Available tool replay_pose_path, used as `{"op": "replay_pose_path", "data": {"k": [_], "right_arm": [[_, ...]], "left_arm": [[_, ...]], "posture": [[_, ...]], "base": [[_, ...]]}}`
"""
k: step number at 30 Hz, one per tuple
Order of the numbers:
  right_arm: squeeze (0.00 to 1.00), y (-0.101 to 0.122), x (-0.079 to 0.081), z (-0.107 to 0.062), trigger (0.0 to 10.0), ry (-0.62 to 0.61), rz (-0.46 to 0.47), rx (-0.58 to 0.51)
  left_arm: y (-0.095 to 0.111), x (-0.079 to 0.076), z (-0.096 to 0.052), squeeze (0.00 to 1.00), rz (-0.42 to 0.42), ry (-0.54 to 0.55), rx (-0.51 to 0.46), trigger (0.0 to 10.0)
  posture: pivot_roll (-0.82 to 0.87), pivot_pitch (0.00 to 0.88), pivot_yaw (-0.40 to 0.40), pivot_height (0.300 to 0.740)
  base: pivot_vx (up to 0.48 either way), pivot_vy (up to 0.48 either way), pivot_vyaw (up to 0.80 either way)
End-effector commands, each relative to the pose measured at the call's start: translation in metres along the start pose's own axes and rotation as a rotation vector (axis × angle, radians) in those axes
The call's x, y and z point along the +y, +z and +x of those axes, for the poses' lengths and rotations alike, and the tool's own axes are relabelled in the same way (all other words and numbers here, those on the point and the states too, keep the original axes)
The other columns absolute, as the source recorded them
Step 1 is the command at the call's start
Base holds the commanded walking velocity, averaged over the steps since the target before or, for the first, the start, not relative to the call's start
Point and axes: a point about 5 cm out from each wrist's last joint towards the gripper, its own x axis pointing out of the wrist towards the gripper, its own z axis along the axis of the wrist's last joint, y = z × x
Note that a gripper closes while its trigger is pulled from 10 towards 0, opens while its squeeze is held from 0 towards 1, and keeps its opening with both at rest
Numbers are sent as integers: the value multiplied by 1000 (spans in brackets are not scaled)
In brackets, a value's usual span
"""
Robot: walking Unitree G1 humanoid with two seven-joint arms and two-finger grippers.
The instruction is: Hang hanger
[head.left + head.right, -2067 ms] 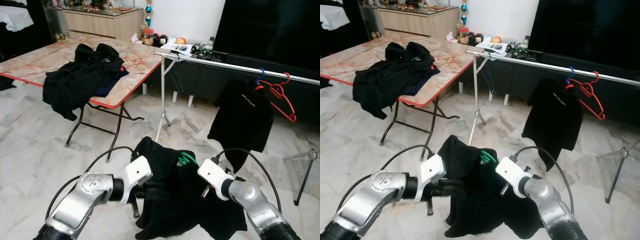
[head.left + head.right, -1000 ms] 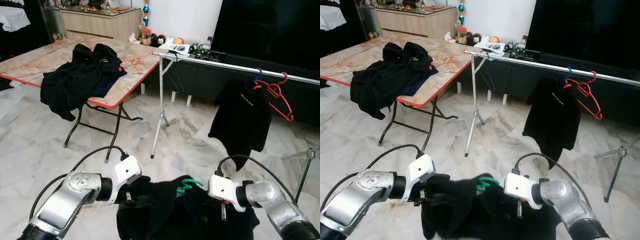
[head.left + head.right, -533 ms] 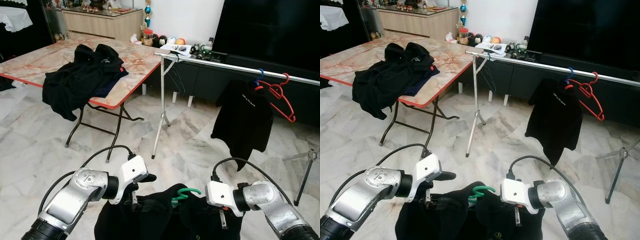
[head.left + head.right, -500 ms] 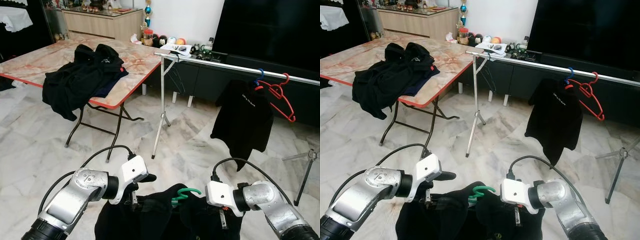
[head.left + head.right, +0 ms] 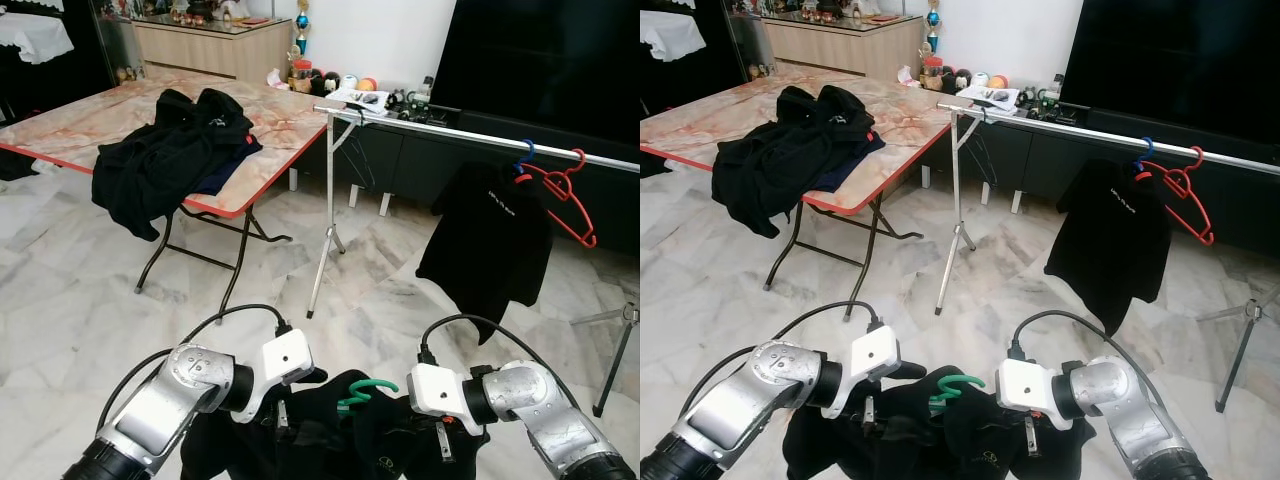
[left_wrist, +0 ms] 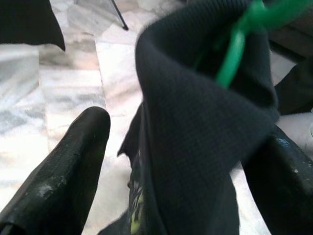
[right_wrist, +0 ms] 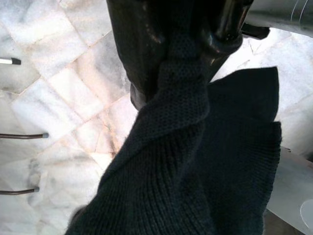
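Observation:
My gripper will carry the hanger to the rail, and the black garment [image 5: 312, 436] will come along, hanging limp below the hook, because the green hanger's neck [image 5: 347, 406] sinks inside the knit cloth.
A black garment [image 5: 350, 440] on a green hanger [image 5: 358, 392] is bunched low between my two arms, the green hook poking up from its top. My right gripper [image 7: 181, 63] is shut on a fold of the knit cloth and sits at the garment's right side [image 5: 443, 440]. My left gripper [image 6: 183, 127] is open at the garment's left side [image 5: 285, 415]. Its fingers [image 6: 63, 171] stand wide apart, with cloth and green hanger draped between them. The metal clothes rail [image 5: 450, 127] stands ahead to the right.
On the rail hang a black shirt [image 5: 490, 240] on a blue hanger and an empty red hanger [image 5: 560, 190]. The rail's stand [image 5: 325, 220] is ahead at centre, and another tripod leg [image 5: 615, 350] is at the right. A folding table [image 5: 270, 120] with piled black clothes [image 5: 170, 155] is at the left.
Over the last second the garment has stayed in a low bunch between the arms. In the last half second it has barely moved.

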Motion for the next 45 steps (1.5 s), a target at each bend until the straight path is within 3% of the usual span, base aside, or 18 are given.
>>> {"op": "replay_pose_path", "data": {"k": [1,3,4,5,6,7,25,45], "right_arm": [[0,17,-7,-3,10000,-33,-44,-81],[0,17,-7,-3,10000,-33,-44,-82],[0,19,-8,-3,10000,-36,-41,-94],[0,21,-8,-4,10000,-41,-39,-109],[0,21,-8,-4,10000,-41,-39,-109],[0,22,-9,-4,10000,-42,-41,-108],[0,25,-12,-3,10000,-71,-37,-100],[0,30,-14,0,10000,-77,-34,-128]], "left_arm": [[2,1,2,0,14,2,2,8275],[2,1,3,0,16,2,2,8275],[2,3,4,0,20,22,4,6353],[2,6,5,0,21,49,3,3686],[2,6,5,0,21,49,3,3686],[3,6,5,0,19,46,1,0],[2,0,9,0,28,-14,26,0],[1,1,10,0,20,-1,24,0]], "posture": [[94,0,-27,740],[94,0,-27,740],[99,0,-28,740],[98,0,-29,740],[98,0,-29,740],[98,0,-30,740],[97,0,-32,740],[99,0,-33,740]], "base": [[0,0,0],[0,0,0],[0,0,0],[0,0,0],[0,0,0],[0,0,0],[0,0,0],[0,0,0]]}}
